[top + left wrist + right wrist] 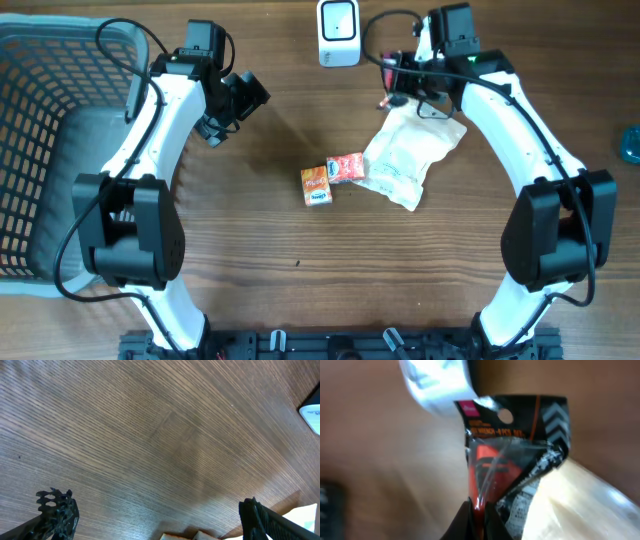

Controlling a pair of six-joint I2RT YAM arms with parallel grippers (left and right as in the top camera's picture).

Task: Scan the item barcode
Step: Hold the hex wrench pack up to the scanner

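I should tilt the packet up with my right gripper so that its back faces the scanner's window (339,19), because the packet's back (388,74) faces down beside the white barcode scanner.
My right gripper (403,78) is shut on a black and red blister packet (388,88), held off the table just right of the white barcode scanner (338,32). The right wrist view shows the packet (512,445) pinched at its lower edge between the fingertips (492,522), with the scanner (437,385) blurred behind its top left corner. No barcode shows on the packet's visible face. My left gripper (238,100) hangs open over bare wood left of centre; in its wrist view the gripper (157,522) has nothing between the fingers.
A small orange box, a small red one and a white pouch (410,155) lie mid-table; their edges show at the bottom of the left wrist view. A grey mesh basket (40,150) fills the left side. A teal object (630,143) sits at the right edge.
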